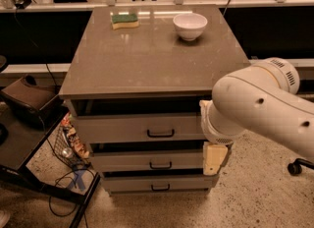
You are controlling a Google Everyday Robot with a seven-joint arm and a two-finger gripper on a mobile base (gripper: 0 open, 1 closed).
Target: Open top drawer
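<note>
The way across the drawer fronts (187, 142) is clear, so the robot's gripper carries on going toward the top drawer's black bar handle (160, 133) and closes around it.
The top drawer (132, 128) is the tallest of three light grey fronts under the grey cabinet top (147, 60). Its black bar handle (160, 133) is at the front's middle. A dark gap shows between the drawer front and the cabinet top. My white arm (260, 106) comes in from the right and covers the right ends of the drawer fronts. My gripper (215, 159) shows only as a cream block below the arm, at the right end of the middle drawer (147, 161), right of and below the top handle. It is not on the handle.
A white bowl (190, 25) and a green and yellow sponge (124, 20) sit at the back of the cabinet top. The bottom drawer (147, 185) is below. A dark stand (24, 138), a wire basket (68, 143) and cables (68, 183) are on the floor at the left.
</note>
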